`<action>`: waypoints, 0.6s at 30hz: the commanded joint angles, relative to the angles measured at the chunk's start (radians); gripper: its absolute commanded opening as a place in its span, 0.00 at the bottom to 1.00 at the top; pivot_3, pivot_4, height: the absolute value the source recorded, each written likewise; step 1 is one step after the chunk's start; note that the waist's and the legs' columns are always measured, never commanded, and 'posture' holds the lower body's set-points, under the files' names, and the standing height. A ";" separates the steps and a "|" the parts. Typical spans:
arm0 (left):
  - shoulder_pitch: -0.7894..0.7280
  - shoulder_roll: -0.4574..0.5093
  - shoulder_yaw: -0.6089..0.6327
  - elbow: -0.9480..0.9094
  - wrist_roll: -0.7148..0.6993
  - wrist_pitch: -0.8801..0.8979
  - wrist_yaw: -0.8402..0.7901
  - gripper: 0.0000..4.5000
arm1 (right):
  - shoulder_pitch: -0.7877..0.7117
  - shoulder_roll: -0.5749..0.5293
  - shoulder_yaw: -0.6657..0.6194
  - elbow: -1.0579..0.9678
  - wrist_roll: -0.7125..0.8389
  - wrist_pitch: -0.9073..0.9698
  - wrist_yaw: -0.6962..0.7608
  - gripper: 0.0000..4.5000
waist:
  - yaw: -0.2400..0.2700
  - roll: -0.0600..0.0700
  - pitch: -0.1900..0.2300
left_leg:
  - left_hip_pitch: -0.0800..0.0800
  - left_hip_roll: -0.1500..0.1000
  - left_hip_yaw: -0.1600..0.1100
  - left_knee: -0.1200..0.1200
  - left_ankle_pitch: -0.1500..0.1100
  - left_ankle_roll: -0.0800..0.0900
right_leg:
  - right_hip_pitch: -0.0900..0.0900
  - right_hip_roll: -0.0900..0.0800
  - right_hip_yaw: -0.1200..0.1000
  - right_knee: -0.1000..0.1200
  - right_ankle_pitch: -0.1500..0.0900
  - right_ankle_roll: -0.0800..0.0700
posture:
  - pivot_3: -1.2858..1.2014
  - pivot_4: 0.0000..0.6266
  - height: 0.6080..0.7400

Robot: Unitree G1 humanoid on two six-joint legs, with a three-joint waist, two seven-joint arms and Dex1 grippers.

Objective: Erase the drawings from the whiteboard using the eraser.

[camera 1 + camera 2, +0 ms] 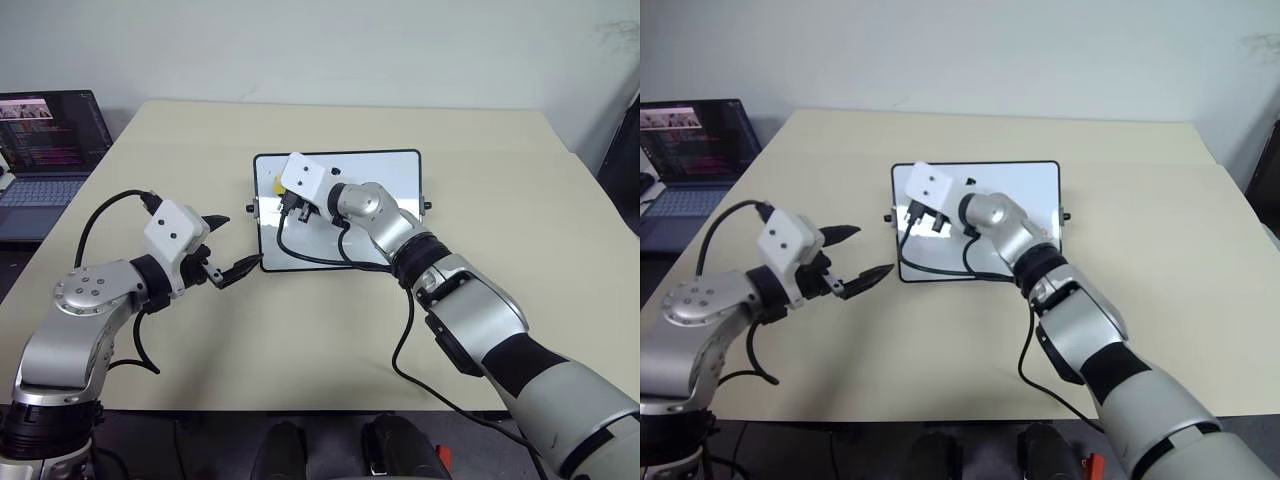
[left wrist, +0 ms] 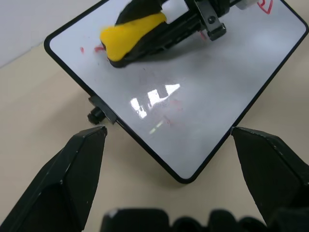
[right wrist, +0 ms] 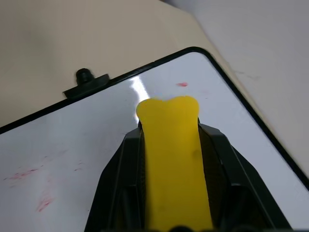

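Observation:
The small red mark [image 3: 182, 84] lies past the eraser's end. Next, my right gripper pushes the eraser over the mark before it moves on to the other red drawing.
The whiteboard [image 1: 380, 175] lies flat in the middle of the beige table. My right gripper [image 1: 284, 200] is shut on the yellow eraser [image 3: 173, 154], whose tip rests over the board's far left part. A small red mark [image 3: 182, 84] of the drawings sits just past the eraser's tip, faint red smears [image 3: 21, 175] lie to one side, and another red drawing [image 2: 264, 5] shows farther along the board. My left gripper [image 1: 238, 241] is open with nothing in it, beside the board's near left corner and not touching it.
An open laptop [image 1: 45, 150] stands off the table's left edge. A black cable [image 1: 310, 258] from my right wrist loops over the board's near edge. A small black knob [image 2: 95, 116] sticks out of the board's left side. Bare table [image 1: 500, 200] lies all around.

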 commanded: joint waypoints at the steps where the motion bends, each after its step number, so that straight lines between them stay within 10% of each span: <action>1: 0.004 0.005 0.012 -0.031 -0.003 -0.018 -0.003 1.00 | -0.043 0.002 -0.027 0.015 -0.015 -0.015 -0.039 0.27 | 0.000 0.000 0.000 | 0.000 0.000 0.000 0.000 0.000 0.000 | 0.000 0.000 0.000 0.000 0.000 0.000 | 0.52 0.24 1.00; 10: 0.016 0.006 0.021 -0.047 -0.006 -0.011 0.003 1.00 | 0.012 0.021 0.049 0.023 -0.082 0.003 0.167 0.27 | -0.001 0.000 0.000 | 0.000 0.000 0.000 -0.001 0.000 0.000 | 0.000 0.000 0.000 0.000 0.000 0.000 | 0.52 0.24 1.00; 18: 0.029 0.008 0.023 -0.071 -0.010 0.001 0.008 1.00 | -0.045 0.030 -0.040 -0.004 -0.042 -0.055 0.004 0.27 | 0.000 0.000 0.000 | 0.000 0.000 -0.001 0.000 0.000 0.000 | 0.000 0.000 0.000 0.000 0.000 0.000 | 0.52 0.24 1.00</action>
